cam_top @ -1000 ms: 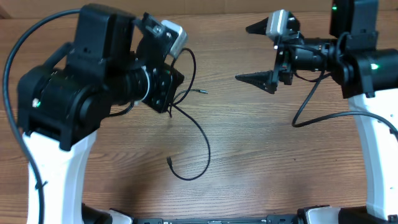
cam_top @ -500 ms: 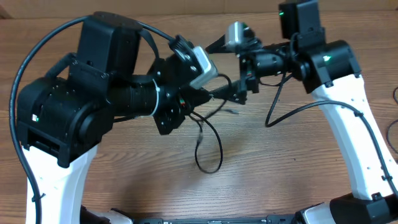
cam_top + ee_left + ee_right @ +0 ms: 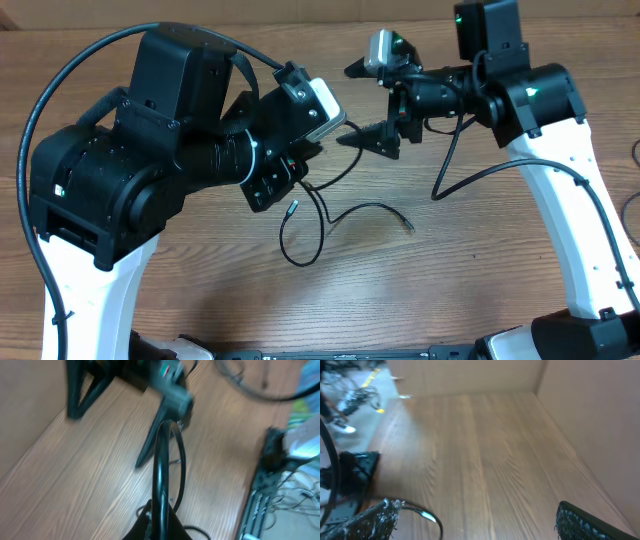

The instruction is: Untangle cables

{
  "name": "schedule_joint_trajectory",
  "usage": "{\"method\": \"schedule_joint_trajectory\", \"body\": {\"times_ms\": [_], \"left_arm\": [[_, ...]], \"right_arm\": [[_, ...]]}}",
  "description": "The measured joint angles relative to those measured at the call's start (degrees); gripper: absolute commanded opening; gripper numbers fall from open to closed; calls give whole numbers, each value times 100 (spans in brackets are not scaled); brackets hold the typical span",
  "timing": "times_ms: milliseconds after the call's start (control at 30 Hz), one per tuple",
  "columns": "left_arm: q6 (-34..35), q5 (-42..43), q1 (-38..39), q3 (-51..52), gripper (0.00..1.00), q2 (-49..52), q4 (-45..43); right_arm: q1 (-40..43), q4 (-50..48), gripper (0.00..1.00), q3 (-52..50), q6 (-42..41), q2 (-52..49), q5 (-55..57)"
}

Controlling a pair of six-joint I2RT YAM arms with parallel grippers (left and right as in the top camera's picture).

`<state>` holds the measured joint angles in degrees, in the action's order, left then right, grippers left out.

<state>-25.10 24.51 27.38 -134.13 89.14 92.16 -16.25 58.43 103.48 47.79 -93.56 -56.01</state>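
Note:
The black cable loop [image 3: 358,150] bends outside the right gripper's open fingers, so next the right gripper moves in next to the left gripper's tip and grips the loop before it pulls.
Thin black cables [image 3: 365,206] hang from my left gripper [image 3: 285,172] down to the wooden table [image 3: 460,270]. One loop sags at the middle, and small plugs [image 3: 408,228] end two strands. In the left wrist view my left gripper [image 3: 160,524] is shut on a black cable [image 3: 159,460] that rises out of the jaws. My right gripper [image 3: 358,105] is open and empty, just right of the left wrist, above the table. In the right wrist view its fingers [image 3: 375,521] stand wide apart, and a cable end with a shiny plug [image 3: 422,515] curves beside the left one.
The thick black arm cable [image 3: 60,90] arcs over the left arm. Another arm cable [image 3: 470,170] hangs under the right arm. Cardboard walls [image 3: 470,375] stand along the back and left of the table. Loose wires [image 3: 295,495] lie off the table's edge.
The right arm shifted a little closer to the left wrist. The left gripper rose with the cables. The hanging loop spread, and one plug end now lies out to the right.

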Motion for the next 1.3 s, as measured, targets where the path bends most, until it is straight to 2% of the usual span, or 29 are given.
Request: {"method": "schedule_joint_trajectory", "body": {"times_ms": [233, 700, 900, 1133, 1167, 1200, 1233, 1267, 1300], "left_arm": [[-42, -629, -2, 0, 4, 0, 149], [164, -1471, -2, 0, 4, 13, -719], [417, -1045, -2, 0, 4, 247, -1123], [835, -238, -2, 7, 4, 573, -2127], [909, -133, -2, 9, 4, 588, -2260], [984, -33, -2, 13, 4, 595, -2345], [1034, 66, -9, 17, 4, 599, -2424], [1073, 146, -15, 17, 4, 599, -2474], [1128, 221, -26, 17, 4, 599, -2518]], "right_arm": [[284, -146, 100, 0, -457, 0, 116], [68, 293, 100, 0, -553, 0, -787], [-116, 72, 100, 0, -553, 0, -1110], [-501, -356, 97, 0, -555, 0, -1222], [-542, -450, 93, 0, -560, 0, -1237], [-562, -496, 75, 0, -564, 0, -1248], [-568, -577, 52, 0, -564, 0, -1274], [-566, -634, 18, 0, -555, 2, -1283], [-564, -662, 4, 0, -555, 4, -1294]]}}
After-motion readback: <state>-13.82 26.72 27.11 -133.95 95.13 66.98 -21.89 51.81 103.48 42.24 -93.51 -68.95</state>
